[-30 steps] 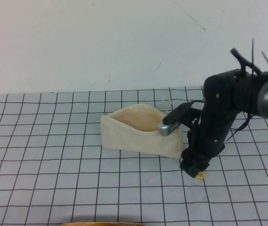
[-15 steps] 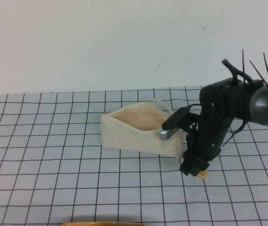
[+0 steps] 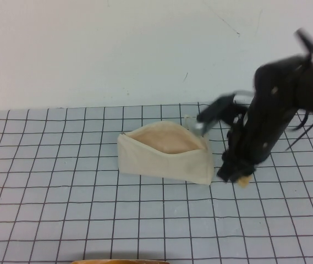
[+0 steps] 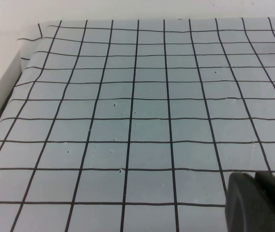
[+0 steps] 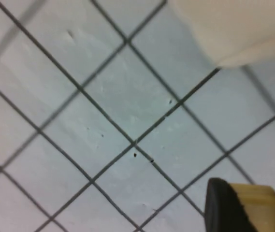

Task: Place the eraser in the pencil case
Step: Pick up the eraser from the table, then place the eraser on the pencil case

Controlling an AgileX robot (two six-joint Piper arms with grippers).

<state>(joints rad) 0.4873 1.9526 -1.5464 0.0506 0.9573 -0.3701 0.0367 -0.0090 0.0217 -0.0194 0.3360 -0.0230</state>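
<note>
The pencil case's opening is wide open and the eraser (image 3: 245, 180) is held clear of the mat, so my right gripper should go on over the lining (image 3: 170, 139) before it lets go there.
The cream-white pencil case (image 3: 164, 157) lies open on the grid mat, its tan-pink lining showing; a corner of it shows in the right wrist view (image 5: 234, 29). My right gripper (image 3: 239, 177) hangs just right of the case's right end, lifted off the mat. It is shut on the pale yellow-tan eraser (image 3: 243, 180), which sits between the dark fingers in the right wrist view (image 5: 255, 208). My left gripper (image 4: 260, 203) shows only in the left wrist view, as dark fingers pressed together over bare mat, away from the case.
A grey-blue mat with black grid lines (image 3: 62, 181) covers the table. Its rumpled edge and the white table rim (image 4: 7, 82) show in the left wrist view. A tan rim (image 3: 117, 261) peeks in at the front edge.
My right gripper has risen off the mat with the eraser and shifted slightly right and back. The pencil case has not moved.
</note>
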